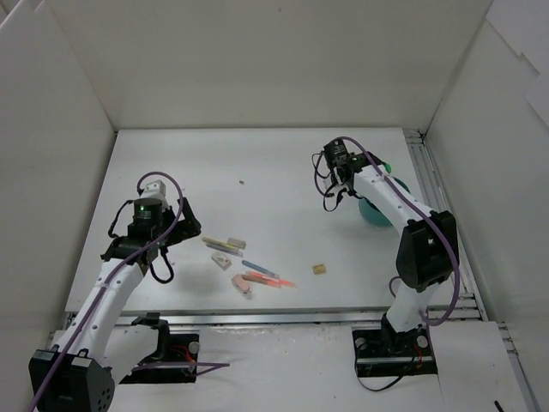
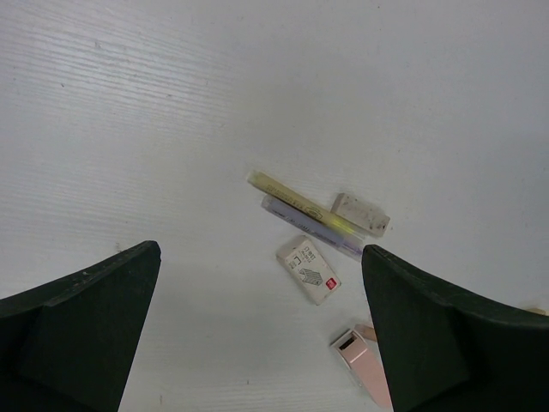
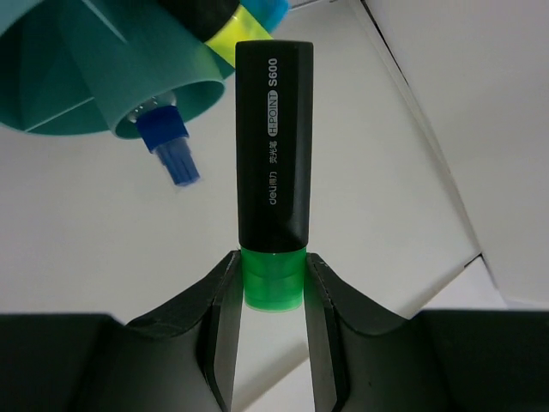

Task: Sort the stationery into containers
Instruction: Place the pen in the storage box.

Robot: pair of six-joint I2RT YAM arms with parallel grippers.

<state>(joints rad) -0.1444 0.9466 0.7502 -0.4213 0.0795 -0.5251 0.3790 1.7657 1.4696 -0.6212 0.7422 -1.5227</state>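
My right gripper should keep bringing the black highlighter down next to the yellow-capped highlighter, because the black highlighter's black end [image 3: 274, 67] faces the teal tub [image 1: 374, 214]. It should let go once that end is in the tub.
My right gripper [image 3: 273, 283] is shut on the green cap of a black highlighter [image 3: 273, 154], whose far end points at the teal tub [image 3: 86, 77]. The tub holds a blue-capped clear pen [image 3: 167, 142] and a yellow-capped highlighter [image 3: 227, 30]. In the top view the right gripper [image 1: 377, 174] hovers at the tub's [image 1: 375, 215] far rim. My left gripper [image 2: 262, 335] is open and empty above the table, left of the loose stationery: a beige stick [image 2: 300, 206], a white eraser [image 2: 309, 269], a grubby eraser [image 2: 360, 214] and a pink piece [image 2: 364, 365].
In the top view the loose pile lies at centre front: pink pens [image 1: 266, 280], a blue pen [image 1: 257, 268], a pink eraser [image 1: 243, 287]. A tan cube [image 1: 319, 269] lies apart to the right. White walls enclose the table; a rail [image 1: 429, 180] runs along the right edge.
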